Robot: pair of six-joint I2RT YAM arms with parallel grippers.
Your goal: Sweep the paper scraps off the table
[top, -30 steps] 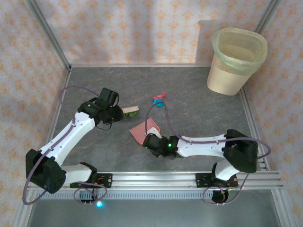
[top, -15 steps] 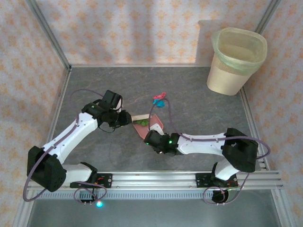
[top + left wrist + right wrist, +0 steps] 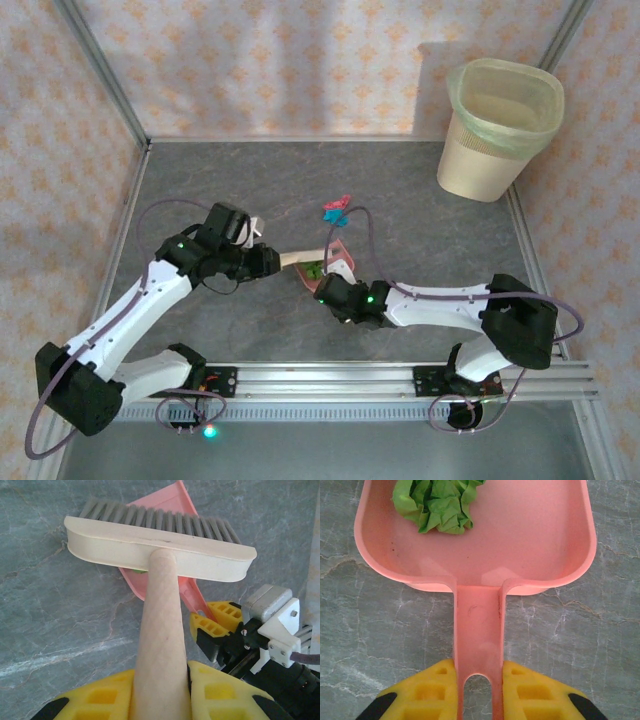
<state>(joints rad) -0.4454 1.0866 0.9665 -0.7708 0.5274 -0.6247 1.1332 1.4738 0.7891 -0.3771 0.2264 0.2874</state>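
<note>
The brush head [image 3: 160,555] is over the dustpan and short of the blue scrap, so the robot's left gripper should raise the brush beyond that scrap [image 3: 335,215] and sweep it in.
My left gripper [image 3: 160,695] is shut on the wooden handle of a cream brush [image 3: 160,555], whose grey bristles are raised above the pink dustpan [image 3: 165,505]. My right gripper [image 3: 479,690] is shut on the dustpan's handle [image 3: 477,625], and the pan lies flat on the table [image 3: 220,180]. One green crumpled paper scrap [image 3: 437,505] lies inside the pan at its far left. From above, brush [image 3: 300,256] and dustpan [image 3: 340,262] meet at mid-table. A small cluster of red and blue paper scraps [image 3: 338,212] lies on the table just beyond the pan.
A cream waste bin [image 3: 497,128] with a green liner stands at the back right corner. Aluminium rails edge the table and orange patterned walls close it in. Both arms reach toward the middle, and the right wrist [image 3: 272,625] sits close beside the brush handle.
My left arm swept the brush rightward from the left of the table to the dustpan's lip. The green scrap moved with it into the pan. The right arm turned the pan slightly.
</note>
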